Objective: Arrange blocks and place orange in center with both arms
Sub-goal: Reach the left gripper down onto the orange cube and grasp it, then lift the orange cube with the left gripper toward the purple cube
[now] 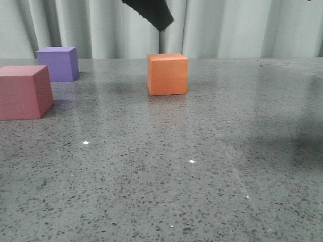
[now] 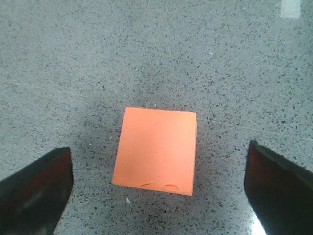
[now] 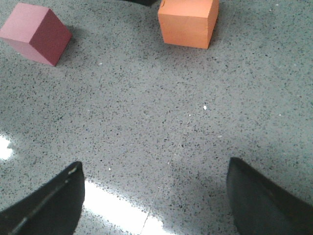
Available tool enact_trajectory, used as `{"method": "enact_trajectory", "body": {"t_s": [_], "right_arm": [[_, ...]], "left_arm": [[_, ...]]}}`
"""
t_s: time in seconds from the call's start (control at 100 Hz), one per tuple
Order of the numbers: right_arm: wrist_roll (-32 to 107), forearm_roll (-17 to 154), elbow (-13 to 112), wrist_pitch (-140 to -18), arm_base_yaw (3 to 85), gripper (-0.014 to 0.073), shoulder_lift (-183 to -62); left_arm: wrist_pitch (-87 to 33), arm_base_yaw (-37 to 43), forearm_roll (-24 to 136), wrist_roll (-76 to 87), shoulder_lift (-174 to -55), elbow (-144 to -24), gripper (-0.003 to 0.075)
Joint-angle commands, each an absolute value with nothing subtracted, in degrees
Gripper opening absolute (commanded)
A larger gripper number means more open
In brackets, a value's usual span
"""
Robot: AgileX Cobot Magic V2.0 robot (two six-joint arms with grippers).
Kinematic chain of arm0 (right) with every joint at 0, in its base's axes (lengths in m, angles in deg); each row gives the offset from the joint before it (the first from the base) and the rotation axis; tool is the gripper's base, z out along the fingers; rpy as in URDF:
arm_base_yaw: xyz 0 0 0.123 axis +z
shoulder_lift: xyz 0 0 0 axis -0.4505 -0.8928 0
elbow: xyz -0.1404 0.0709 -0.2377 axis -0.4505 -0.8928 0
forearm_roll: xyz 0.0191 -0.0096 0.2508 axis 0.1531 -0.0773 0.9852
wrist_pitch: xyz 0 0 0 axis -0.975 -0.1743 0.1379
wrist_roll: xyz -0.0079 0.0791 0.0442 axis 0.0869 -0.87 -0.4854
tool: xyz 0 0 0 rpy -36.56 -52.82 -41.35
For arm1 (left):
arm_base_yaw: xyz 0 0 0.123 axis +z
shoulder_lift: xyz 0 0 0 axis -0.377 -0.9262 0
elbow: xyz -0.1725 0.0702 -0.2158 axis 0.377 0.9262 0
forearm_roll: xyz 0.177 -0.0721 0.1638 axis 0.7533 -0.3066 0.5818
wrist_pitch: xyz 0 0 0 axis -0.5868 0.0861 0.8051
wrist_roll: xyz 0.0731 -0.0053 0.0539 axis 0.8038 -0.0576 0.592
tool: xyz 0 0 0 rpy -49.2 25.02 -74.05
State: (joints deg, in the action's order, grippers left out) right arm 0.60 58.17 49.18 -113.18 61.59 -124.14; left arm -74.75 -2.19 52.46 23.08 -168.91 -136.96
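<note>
My left gripper should go on down until its open fingers have the orange cube (image 2: 155,149) between them, at its sides (image 1: 167,75), before it closes, because the cube stands clear and centred under them.
The orange cube (image 1: 167,74) rests on the grey speckled table near the middle, toward the back. A dark part of the left arm (image 1: 151,12) hangs above and to the left of it. In the left wrist view the orange cube (image 2: 156,150) lies below my left gripper (image 2: 158,188), which is open with the fingers wide apart and clear of the cube. The pink-red cube (image 1: 24,92) stands at the left edge, with the purple cube (image 1: 59,63) behind it. My right gripper (image 3: 155,188) is open over bare table, well away from the orange cube (image 3: 188,22) and the pink-red cube (image 3: 36,33).
Grey pleated curtains (image 1: 242,27) close off the back of the table. The speckled tabletop (image 1: 202,166) stretches from the cubes to the front and right, with bright light reflections on it.
</note>
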Motion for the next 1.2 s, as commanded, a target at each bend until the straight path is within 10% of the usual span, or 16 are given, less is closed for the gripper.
{"method": "enact_trajectory", "body": {"t_s": [0.0,0.97,1.19], "right_arm": [[1.2,58.4,50.6,-110.2,61.5,0.0592,-122.9],[1.2,58.6,50.6,-110.2,61.5,0.0592,-122.9],[1.2,58.6,50.6,-110.2,61.5,0.0592,-122.9]], "left_arm": [[-71.4,-2.6,49.2,23.2,-166.8,-139.0,0.0680],[-69.3,-2.6,46.0,25.2,-175.4,-139.0,0.0677],[-69.4,-2.6,46.0,25.2,-175.4,-139.0,0.0472]]}}
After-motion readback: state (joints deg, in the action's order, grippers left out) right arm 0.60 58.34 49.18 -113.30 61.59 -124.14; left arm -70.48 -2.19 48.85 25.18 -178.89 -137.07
